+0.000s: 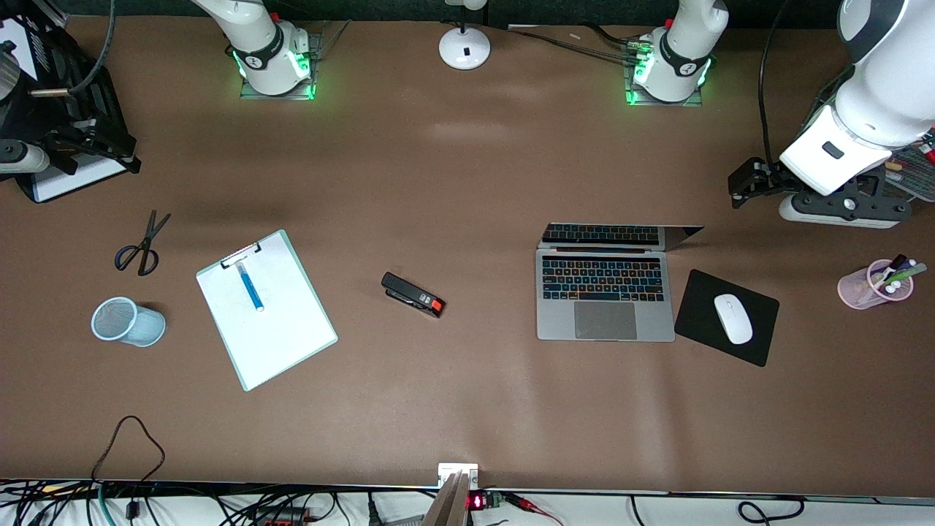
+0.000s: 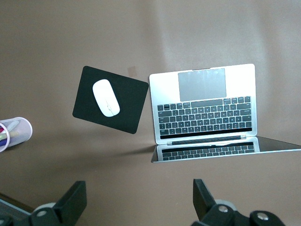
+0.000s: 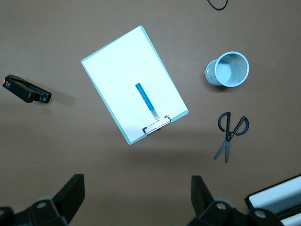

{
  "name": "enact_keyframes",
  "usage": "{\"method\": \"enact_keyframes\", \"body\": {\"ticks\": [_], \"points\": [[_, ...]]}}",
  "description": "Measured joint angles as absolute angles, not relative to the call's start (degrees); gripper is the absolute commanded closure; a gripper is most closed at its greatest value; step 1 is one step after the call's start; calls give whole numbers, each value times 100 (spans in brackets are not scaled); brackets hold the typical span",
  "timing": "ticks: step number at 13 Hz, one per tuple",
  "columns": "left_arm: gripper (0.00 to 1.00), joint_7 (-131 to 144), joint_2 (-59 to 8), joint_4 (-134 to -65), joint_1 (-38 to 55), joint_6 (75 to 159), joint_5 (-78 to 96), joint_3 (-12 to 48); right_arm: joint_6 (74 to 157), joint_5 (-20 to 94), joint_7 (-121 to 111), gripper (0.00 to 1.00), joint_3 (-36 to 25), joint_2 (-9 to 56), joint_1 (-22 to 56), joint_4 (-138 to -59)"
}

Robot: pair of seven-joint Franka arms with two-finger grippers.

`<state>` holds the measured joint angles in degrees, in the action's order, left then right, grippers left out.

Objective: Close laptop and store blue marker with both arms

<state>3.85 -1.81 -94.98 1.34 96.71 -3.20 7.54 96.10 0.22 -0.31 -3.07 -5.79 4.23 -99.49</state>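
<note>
My gripper will push the laptop's screen [image 1: 603, 234], and the screen should swing down flat over the keys while the laptop's base stays put, because a long hinge [image 1: 601, 250] joins the two.
The silver-grey laptop [image 1: 605, 292] stands open toward the left arm's end of the table, with its keys dark and its screen tilted back; it also shows in the left wrist view [image 2: 203, 109]. The blue marker [image 1: 250, 287] lies on a white clipboard [image 1: 265, 314] toward the right arm's end, and shows in the right wrist view [image 3: 146, 101]. My left gripper [image 1: 743, 186] hangs open and empty over bare table, beside the laptop [image 2: 138, 202]. My right gripper [image 1: 117, 150] hangs open and empty over the right arm's end of the table [image 3: 136, 197].
A white mouse [image 1: 733, 318] lies on a black pad [image 1: 701, 292] beside the laptop. A pink pen cup [image 1: 875, 286] stands at the left arm's end. A black stapler [image 1: 413, 294] lies mid-table. Scissors [image 1: 140, 248] and a light-blue mesh cup [image 1: 128, 321] lie near the clipboard. A white lamp base [image 1: 464, 47] stands between the arms' bases.
</note>
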Motion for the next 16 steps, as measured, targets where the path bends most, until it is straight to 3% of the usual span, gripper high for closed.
{"method": "enact_keyframes", "body": {"ticks": [7,12,13,15,16], "points": [[0,385,-193,-9498,135,9651,-320,755,9630,22,-31,0,-375,-455,407,-9951],[0,385,-403,-9486,136,9173,-107,751,10273,23,-525,0,-398,415,404,-9965],[10,385,-515,-9430,136,9172,-39,753,10437,24,-898,0,-399,631,401,-9970],[63,385,-786,-9153,153,8879,34,770,10688,26,-1474,0,-400,1089,397,-9975],[74,385,-888,-9052,181,8591,58,813,10851,26,-1662,2,-400,1320,397,-9975]]}}
